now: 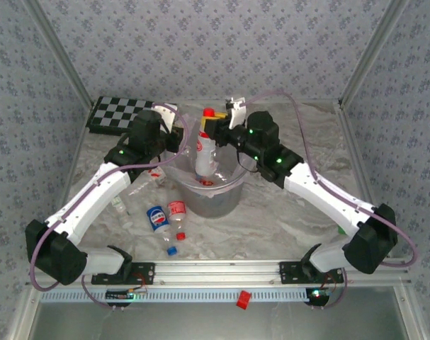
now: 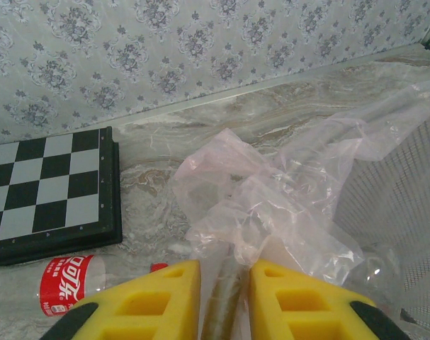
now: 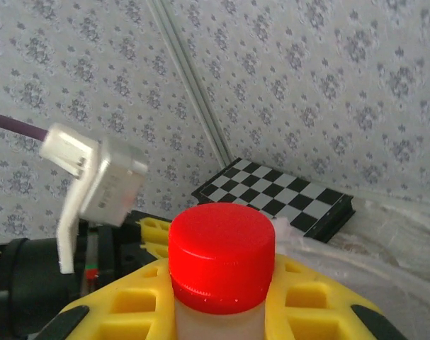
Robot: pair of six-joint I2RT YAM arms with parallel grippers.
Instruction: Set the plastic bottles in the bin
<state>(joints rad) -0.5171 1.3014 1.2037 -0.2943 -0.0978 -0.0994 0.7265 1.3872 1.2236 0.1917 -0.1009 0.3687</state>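
Observation:
My right gripper should keep lowering the bottle, as the red-capped bottle's bottom (image 1: 205, 169) points down into the bin's opening (image 1: 227, 172), until most of it is inside, and then let go.
The bin (image 1: 225, 198), a grey bucket lined with a clear bag, stands mid-table. My right gripper (image 1: 207, 127) is shut on the neck of a red-capped plastic bottle (image 1: 205, 154) that hangs upright over the bin's opening. In the right wrist view its red cap (image 3: 222, 258) sits between the yellow fingers (image 3: 122, 312). My left gripper (image 2: 225, 301) is shut on the bin's bag-covered rim (image 2: 225, 312), at the bin's left side (image 1: 179, 139). More bottles lie left of the bin: a blue-labelled one (image 1: 158, 218), a red-labelled one (image 1: 177, 211) and a clear one (image 1: 140, 186).
A chequered board (image 1: 119, 113) lies at the back left, behind the left gripper. A red-labelled bottle (image 2: 62, 283) lies beside it. Loose bag film (image 2: 285, 191) bunches up over the bin's rim. A small red piece (image 1: 244, 299) sits on the front rail.

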